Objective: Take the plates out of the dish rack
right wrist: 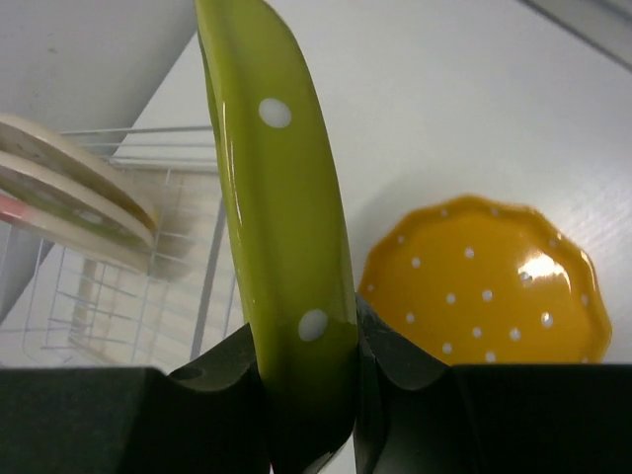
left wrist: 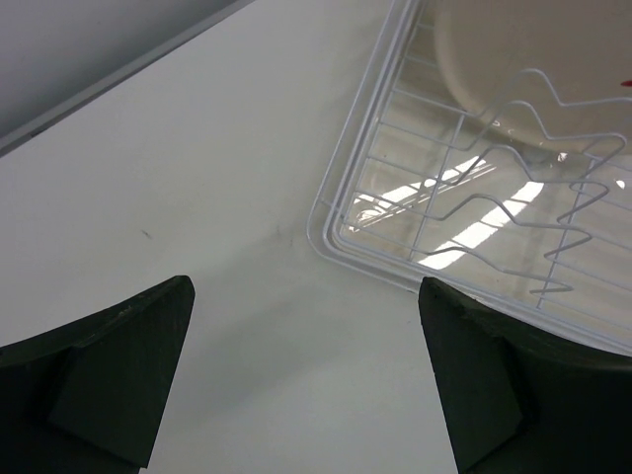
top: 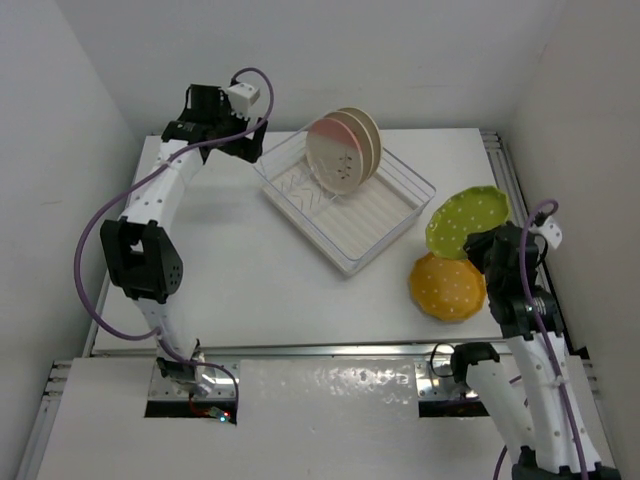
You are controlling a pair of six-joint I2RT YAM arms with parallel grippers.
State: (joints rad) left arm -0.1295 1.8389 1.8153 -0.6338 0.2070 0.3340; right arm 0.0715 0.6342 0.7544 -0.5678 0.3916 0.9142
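The yellow-green plate (top: 465,220) is hanging face up, clear of the dish rack, so the robot's right gripper goes on lowering it until it rests on the orange-yellow plate (top: 447,291).
My right gripper (top: 487,240) (right wrist: 308,341) is shut on the rim of the yellow-green dotted plate (top: 466,221) (right wrist: 281,188), holding it tilted in the air to the right of the dish rack (top: 345,190) and above the orange-yellow dotted plate (top: 448,286) (right wrist: 484,281), which lies flat on the table. A pale pink plate (top: 336,157) and two beige plates (top: 362,138) stand upright in the rack's far end; their edges show in the right wrist view (right wrist: 69,193). At the far left, by the rack's corner (left wrist: 341,232), hangs my left gripper (top: 250,140) (left wrist: 306,380), open and empty.
White walls close in the table on the left, back and right. A metal rail (top: 510,175) runs along the right edge. A purple cable (top: 95,250) loops beside the left arm. The rack's wire dividers (left wrist: 513,207) rise close to the left gripper.
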